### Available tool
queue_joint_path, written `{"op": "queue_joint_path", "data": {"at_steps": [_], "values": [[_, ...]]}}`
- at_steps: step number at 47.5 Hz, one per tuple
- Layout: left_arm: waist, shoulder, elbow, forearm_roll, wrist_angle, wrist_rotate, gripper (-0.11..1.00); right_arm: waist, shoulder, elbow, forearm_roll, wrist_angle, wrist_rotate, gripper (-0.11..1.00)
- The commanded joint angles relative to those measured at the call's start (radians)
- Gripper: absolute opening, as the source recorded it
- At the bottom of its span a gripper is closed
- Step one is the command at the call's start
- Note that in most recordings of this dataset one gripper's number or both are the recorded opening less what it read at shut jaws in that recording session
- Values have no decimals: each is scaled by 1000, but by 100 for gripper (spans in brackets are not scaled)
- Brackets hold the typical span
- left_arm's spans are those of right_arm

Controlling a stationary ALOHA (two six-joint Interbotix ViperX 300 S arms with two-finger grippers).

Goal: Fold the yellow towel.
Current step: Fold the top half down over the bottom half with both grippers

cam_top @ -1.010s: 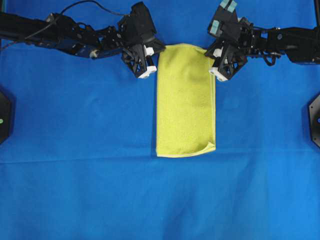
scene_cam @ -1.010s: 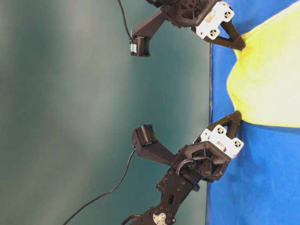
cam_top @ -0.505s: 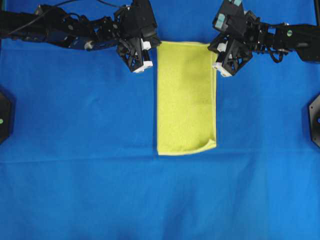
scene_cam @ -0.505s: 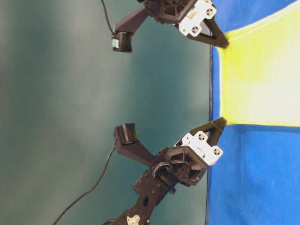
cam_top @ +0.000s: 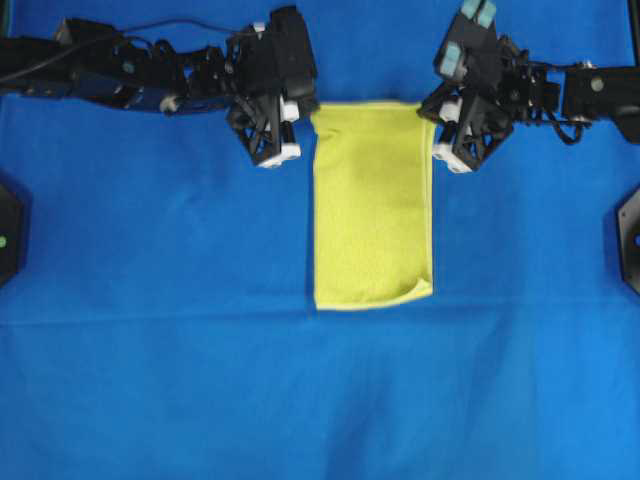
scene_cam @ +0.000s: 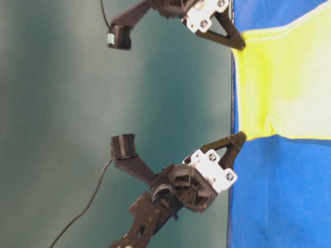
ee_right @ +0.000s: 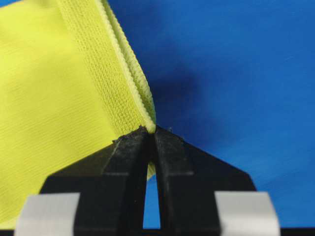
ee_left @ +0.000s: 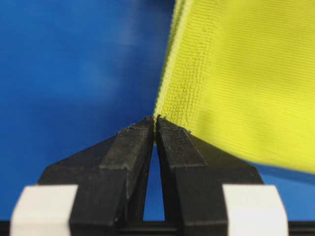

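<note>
I should keep moving my left gripper toward the towel's near edge (cam_top: 350, 304) and let go of its corner of the towel there, as the yellow towel's far edge (cam_top: 370, 105) is straight between both grippers.
The yellow towel (cam_top: 372, 210) lies folded in half as a tall rectangle on the blue cloth; its near right corner is slightly curled. My left gripper (cam_top: 310, 118) is shut on the towel's far left corner, and its tips pinch the hem in the left wrist view (ee_left: 155, 119). My right gripper (cam_top: 430, 114) is shut on the far right corner, also seen in the right wrist view (ee_right: 151, 130). The far edge runs straight and taut between them. In the table-level view the towel (scene_cam: 279, 88) spans from the right gripper (scene_cam: 239, 44) to the left gripper (scene_cam: 241, 137).
The large blue cloth (cam_top: 150, 350) covers the whole table. Black mounts sit at the left edge (cam_top: 6, 235) and the right edge (cam_top: 630, 240). Both arms reach in along the far side.
The held far edge went from slack and bulging to straight and taut. Both grippers, still shut on the corners, have then shifted it a little toward the near side.
</note>
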Motion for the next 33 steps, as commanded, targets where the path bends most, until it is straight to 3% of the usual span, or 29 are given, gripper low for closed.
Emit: {"op": "queue_joint_path", "data": {"at_steps": [1,20,33], "values": [[-48,-63,8,2,26,-9,4,58,-61,12,18,26,14,4],[-301,-97,78,0,92,-72,4,354,-106,58,38,94,224,4],[-405,-67,80,0,89,-129,4,476,-48,32,38,104,307,4]]}}
